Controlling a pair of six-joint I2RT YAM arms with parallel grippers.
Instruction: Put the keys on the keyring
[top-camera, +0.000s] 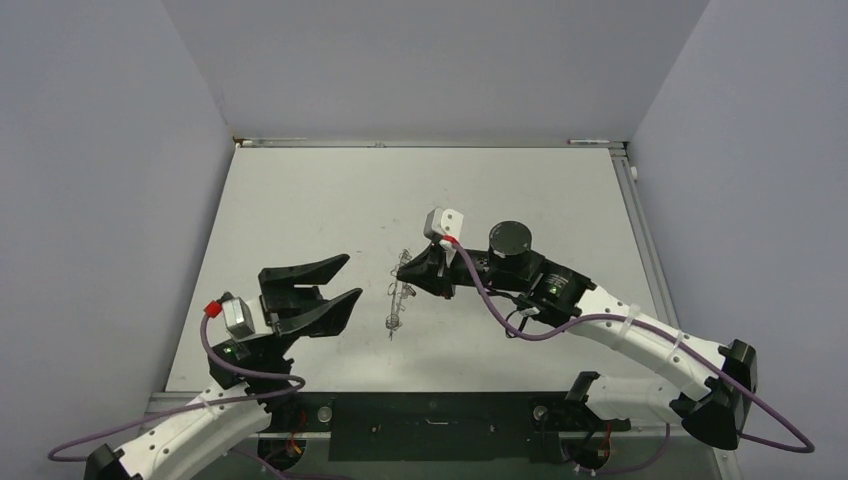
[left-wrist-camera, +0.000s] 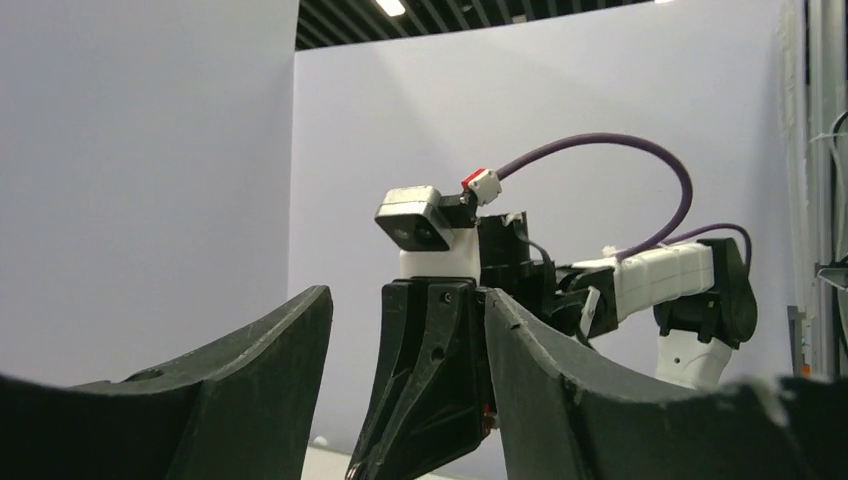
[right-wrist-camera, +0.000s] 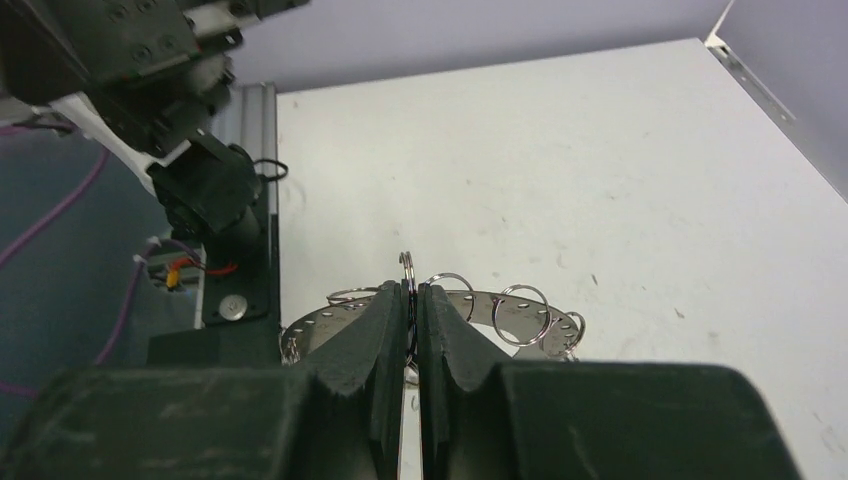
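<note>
My right gripper is holding the thin wire loop (right-wrist-camera: 407, 268) out beyond the open fingers of my left gripper, so next I bring both grippers together and pass the loop's tip (right-wrist-camera: 405, 257) to my left gripper.
My right gripper (top-camera: 403, 270) is shut on one thin wire loop (right-wrist-camera: 407, 268) of the keyring (top-camera: 397, 303), holding it edge-up above the table (top-camera: 300, 200). In the right wrist view the wide flat grey ring (right-wrist-camera: 520, 312) curves behind the closed fingers, with several wire loops along its rim. My left gripper (top-camera: 352, 277) is open and empty, a short way left of the keyring and pointing at it. In the left wrist view my right gripper (left-wrist-camera: 430, 390) stands between the spread left fingers (left-wrist-camera: 250, 380). The key and the blue tag do not show.
The right arm's wrist camera (top-camera: 445, 222) and purple cable (top-camera: 490, 300) sit above the keyring. Grey walls enclose the table on three sides. A black base plate (top-camera: 430, 425) runs along the near edge between the arm bases.
</note>
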